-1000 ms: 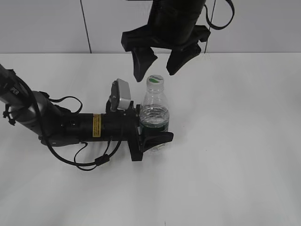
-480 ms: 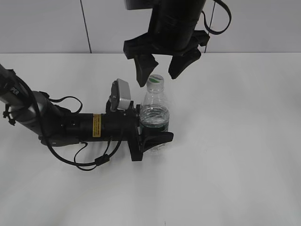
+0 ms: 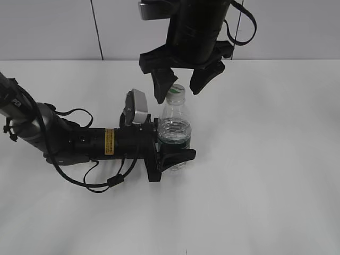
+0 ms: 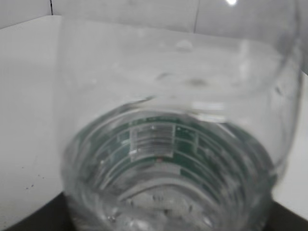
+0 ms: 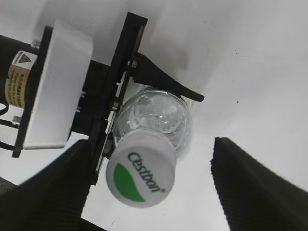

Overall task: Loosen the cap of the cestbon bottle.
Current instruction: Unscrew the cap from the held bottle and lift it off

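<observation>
The white cap [image 3: 176,94] will twist all the way off the bottle's neck when I turn it, and the bottle will stay upright, because my left gripper is holding the bottle's body [image 3: 175,139].
The cestbon bottle [image 3: 174,126] stands upright on the white table, clear with a dark green label band. My left gripper [image 3: 172,155] is shut on its lower body; the bottle fills the left wrist view [image 4: 168,144]. The white cap [image 3: 176,91] with a green patch and dark lettering sits on the neck. My right gripper [image 3: 180,84] hangs open just above it, one finger at the cap's left, the other to its right and apart. From the right wrist view the cap [image 5: 140,175] lies between the open fingers [image 5: 154,187], nearer the left one.
The left arm [image 3: 79,141] lies along the table from the left, with loose black cables [image 3: 101,180] beside it. A white wall with a dark seam [image 3: 96,29] stands behind the table.
My right gripper has come down and shifted slightly, so its open fingers now flank the cap. The left gripper and bottle have not moved.
</observation>
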`<state>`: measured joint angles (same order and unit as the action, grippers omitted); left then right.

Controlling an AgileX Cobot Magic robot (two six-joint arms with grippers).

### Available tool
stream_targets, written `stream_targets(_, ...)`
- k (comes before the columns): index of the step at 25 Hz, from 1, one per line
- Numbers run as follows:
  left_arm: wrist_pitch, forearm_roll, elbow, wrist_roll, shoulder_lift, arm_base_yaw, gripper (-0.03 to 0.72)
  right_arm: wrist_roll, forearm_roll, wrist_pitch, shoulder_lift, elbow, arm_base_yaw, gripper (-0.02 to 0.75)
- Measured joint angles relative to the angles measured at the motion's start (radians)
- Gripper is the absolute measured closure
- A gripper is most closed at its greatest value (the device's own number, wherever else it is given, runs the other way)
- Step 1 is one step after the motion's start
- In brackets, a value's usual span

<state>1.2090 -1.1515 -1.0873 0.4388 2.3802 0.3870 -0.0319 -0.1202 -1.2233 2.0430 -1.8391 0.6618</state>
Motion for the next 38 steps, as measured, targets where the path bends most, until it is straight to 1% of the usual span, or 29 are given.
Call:
stream_targets(3, 0.000, 0.001, 0.000, 0.000, 0.000, 0.000, 0.278, 0.000, 0.000, 0.000, 0.000, 0.000, 0.000, 0.162)
stream_targets(5, 0.000, 0.001, 0.000, 0.000, 0.000, 0.000, 0.278, 0.000, 0.000, 0.000, 0.000, 0.000, 0.000, 0.204)
stream_targets(7, 0.000, 0.001, 0.000, 0.000, 0.000, 0.000, 0.278, 0.000, 0.002, 0.000, 0.000, 0.000, 0.000, 0.278)
stream_targets(10, -0.001, 0.002, 0.000, 0.000, 0.000, 0.000, 0.279, 0.006, -0.005, 0.000, 0.000, 0.000, 0.001, 0.438)
stream_targets(14, -0.001, 0.002, 0.000, 0.002, 0.000, 0.000, 0.279, 0.055, -0.002, 0.000, 0.000, 0.000, 0.002, 0.441)
stream_targets(18, -0.001, 0.001, 0.000, 0.002, 0.000, 0.000, 0.279, 0.179, -0.010, 0.000, 0.000, 0.000, 0.002, 0.441)
stream_targets(27, 0.000, -0.003, 0.000, -0.004, 0.000, 0.000, 0.279, 0.640, -0.034, 0.000, 0.000, 0.000, 0.002, 0.441)
stream_targets(32, 0.000, -0.003, 0.000, -0.005, 0.000, 0.000, 0.279, 0.843, -0.037, 0.000, 0.000, 0.000, 0.002, 0.441)
stream_targets(38, 0.000, -0.004, 0.000, -0.006, 0.000, 0.000, 0.279, 1.134, -0.038, 0.000, 0.000, 0.000, 0.002, 0.441)
